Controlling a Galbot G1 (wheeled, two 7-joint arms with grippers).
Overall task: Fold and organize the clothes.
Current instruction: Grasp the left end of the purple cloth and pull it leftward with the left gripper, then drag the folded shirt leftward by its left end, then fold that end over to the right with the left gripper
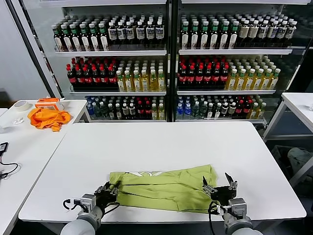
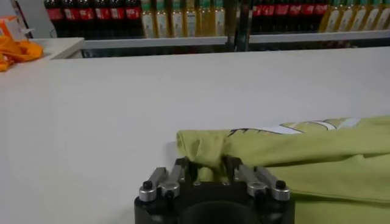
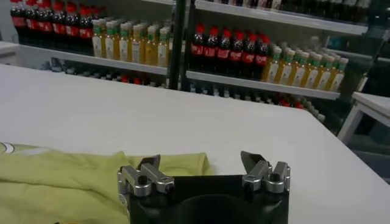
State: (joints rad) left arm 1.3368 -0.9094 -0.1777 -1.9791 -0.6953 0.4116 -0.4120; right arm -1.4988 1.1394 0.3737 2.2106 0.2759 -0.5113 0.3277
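The shirt is still a long piece of cloth reaching my right gripper. Next, my left gripper pulls it closer, then turns back and folds the shirt's end over the shirt's middle (image 1: 157,189).
The clothes (image 1: 161,188), one light yellow-green T-shirt, lie folded into a long band across the near edge of the white table (image 1: 156,147). My left gripper (image 1: 110,188) is at the band's left end. In the left wrist view its fingers (image 2: 183,169) are drawn in on a bunched fold of the shirt (image 2: 292,152), so the left gripper (image 2: 207,167) is shut on it. My right gripper (image 1: 217,185) stands at the shirt's right end, low over the table. In the right wrist view the right gripper (image 3: 200,161) is wide open, with the shirt's corner (image 3: 73,182) under one finger and nothing pinched.
A bright orange cloth (image 1: 48,117) and a roll of tape (image 1: 21,105) lie on a side table to the left. Shelves of bottles (image 1: 166,54) stand behind the table. Another white table (image 1: 298,105) stands at the right.
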